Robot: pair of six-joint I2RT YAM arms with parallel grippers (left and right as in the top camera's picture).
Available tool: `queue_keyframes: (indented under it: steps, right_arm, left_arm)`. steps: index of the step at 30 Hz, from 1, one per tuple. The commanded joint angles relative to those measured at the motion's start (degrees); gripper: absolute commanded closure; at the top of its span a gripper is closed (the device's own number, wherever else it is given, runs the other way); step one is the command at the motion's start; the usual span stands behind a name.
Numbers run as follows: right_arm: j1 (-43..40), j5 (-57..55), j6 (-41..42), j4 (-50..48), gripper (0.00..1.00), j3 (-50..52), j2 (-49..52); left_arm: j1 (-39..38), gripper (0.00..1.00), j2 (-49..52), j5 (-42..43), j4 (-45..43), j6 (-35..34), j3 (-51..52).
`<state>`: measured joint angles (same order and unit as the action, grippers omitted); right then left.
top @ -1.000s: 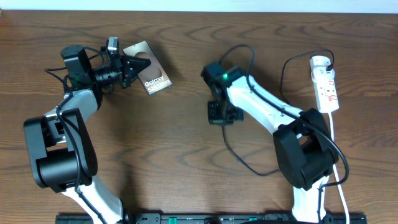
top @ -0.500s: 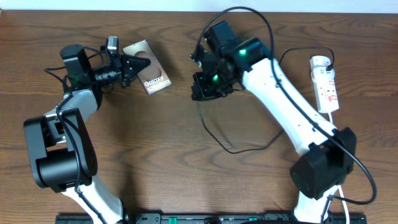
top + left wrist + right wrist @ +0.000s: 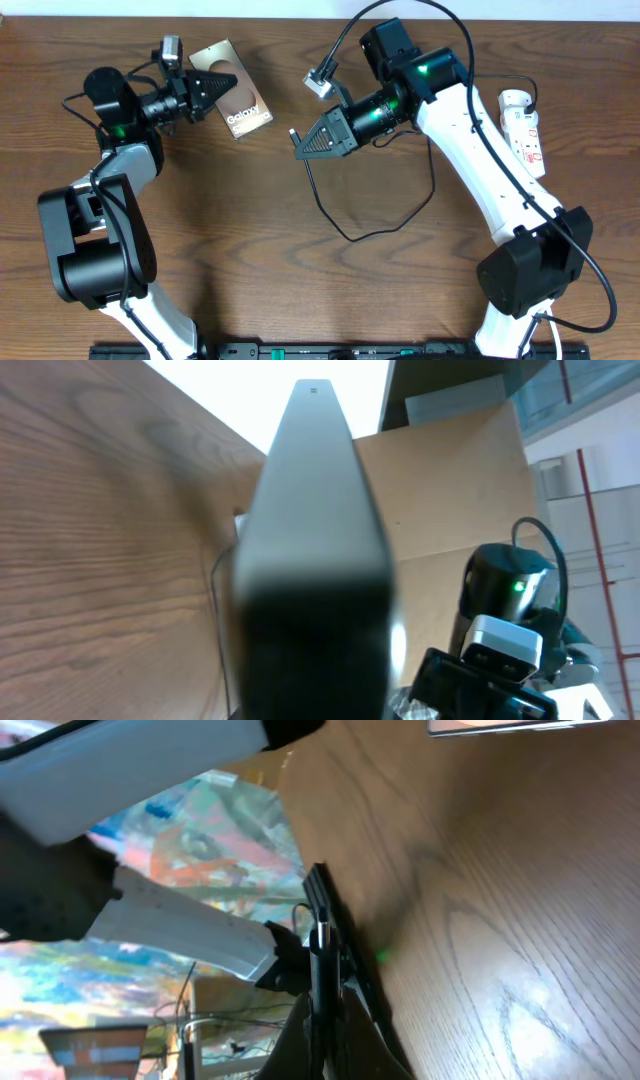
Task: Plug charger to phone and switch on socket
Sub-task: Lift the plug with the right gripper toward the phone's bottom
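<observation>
The charger tip is away from the phone's Galaxy end, so my left gripper should keep the phone still while my right gripper moves the charger over.
My left gripper is shut on one end of the phone, a pale, silvery slab with a brownish patch and white "Galaxy" lettering at the back left. In the left wrist view the phone fills the middle, seen edge-on, and hides the fingers. My right gripper hovers right of the phone, shut on the free end of the charger, whose thin black cable loops over the table. In the right wrist view the fingers pinch the charger. The white socket lies at the far right.
The brown wooden table carries little else. A white cord runs from the socket toward the front right. The right arm shows in the left wrist view beyond the phone, in front of a cardboard box.
The right arm has swung up and to the left, lifting the charger's end from the table's middle to beside the phone. The left gripper has shifted the phone slightly back.
</observation>
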<state>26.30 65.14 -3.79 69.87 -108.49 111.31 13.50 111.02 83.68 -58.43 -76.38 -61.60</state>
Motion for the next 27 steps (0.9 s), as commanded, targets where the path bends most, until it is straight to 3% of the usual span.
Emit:
queue_keyframes:
  steps: [1,16,19,27]
  right_arm:
    - [-0.28,6.19,-3.63,0.11,0.99,-0.46,1.44]
    - [-0.39,15.37,-11.93,-0.5,0.99,-0.46,13.51]
    - [-0.39,21.97,-16.76,-1.33,0.99,-0.46,14.71]
    - [-0.33,24.39,-15.58,-4.55,0.99,-0.42,15.58]
  left_arm:
    - [0.37,0.93,-0.55,-0.63,-1.33,-5.42,-1.09]
    - [0.37,0.93,-0.55,-0.79,-2.54,-6.03,-1.09]
    - [0.37,0.93,-0.55,-0.85,-3.04,-6.03,-1.09]
    - [0.31,0.92,-0.55,-0.79,-4.09,-6.08,-1.09]
